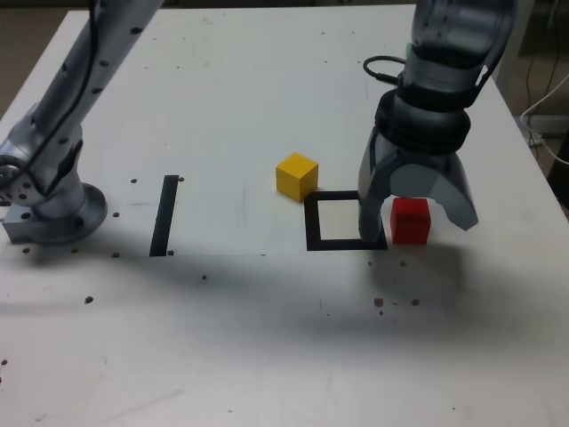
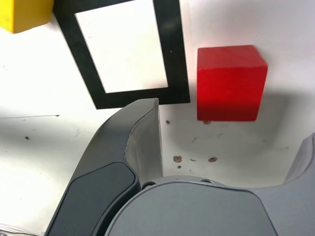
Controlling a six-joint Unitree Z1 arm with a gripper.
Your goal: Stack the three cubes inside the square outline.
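Observation:
The remaining cube should be hidden behind my arm, because my arm covers the far table and only the red and yellow cubes show.
A red cube rests on the white table just outside the exterior view's right side of the square outline. A yellow cube sits touching the outline's far left corner. My gripper hangs low over the red cube, open, with one finger over the outline's right border and the other to the cube's right. In the wrist view the red cube lies between the spread fingers of the gripper, untouched. The outline is empty inside, and a corner of the yellow cube shows.
A straight black strip lies at the exterior view's left, near the arm's base. A black cable loops behind the wrist. Small dark specks dot the table in front of the red cube.

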